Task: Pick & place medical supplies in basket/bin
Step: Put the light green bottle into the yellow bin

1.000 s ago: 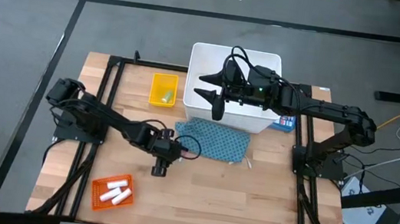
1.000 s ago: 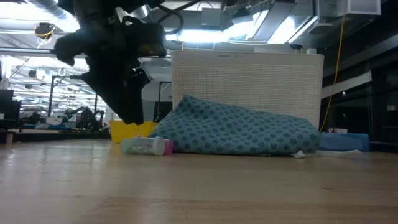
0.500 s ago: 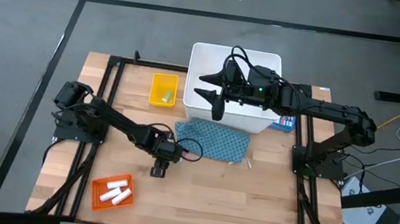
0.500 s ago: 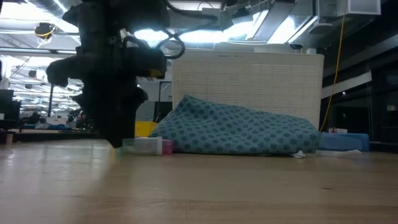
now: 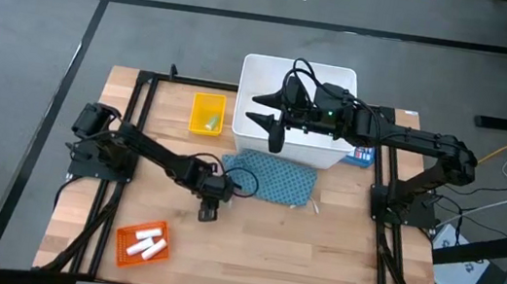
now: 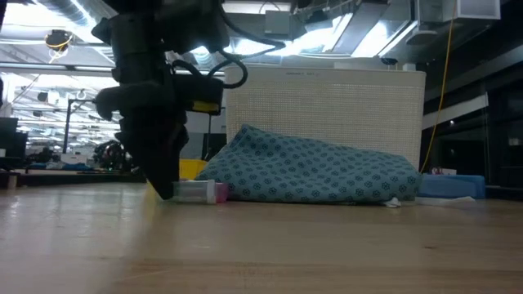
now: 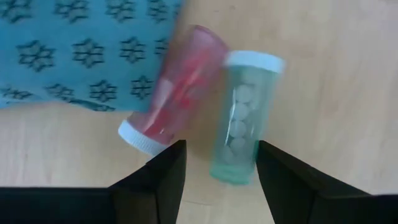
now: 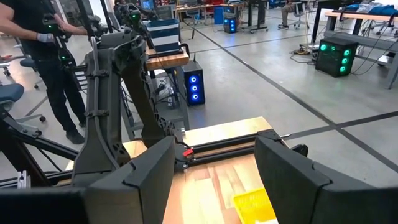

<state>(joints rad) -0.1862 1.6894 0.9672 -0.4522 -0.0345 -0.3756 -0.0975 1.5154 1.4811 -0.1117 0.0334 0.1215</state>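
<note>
The robot's left gripper should stay open while it lines up with the green vial, then close squarely around it, because the green vial's near end (image 7: 232, 168) lies at a slant against one finger.
Two small vials with white caps lie on their sides on the table at the left corner of the teal patterned pouch (image 5: 270, 178): a pink-red vial (image 7: 177, 93), partly against the pouch (image 7: 74, 50), and a pale green vial (image 7: 245, 118) beside it. My left gripper (image 7: 221, 152) is open and low over them (image 6: 167, 184), its fingers standing either side of the green vial's near end. Three white rolls (image 5: 150, 244) lie in the orange tray (image 5: 126, 255). My right gripper (image 5: 260, 109) is open, held above the white bin (image 5: 341, 75).
The yellow tray (image 5: 206, 114) sits left of the bin with a small greenish piece in it. A blue printed box (image 5: 361, 156) lies at the bin's right corner. Black frame rails run along the table's left and right sides. Bare wood lies at the near middle.
My left gripper has come down toward the table and shifted slightly right toward the pouch, ending low beside the two vials. The green vial has turned slightly; the pouch has stayed put.
</note>
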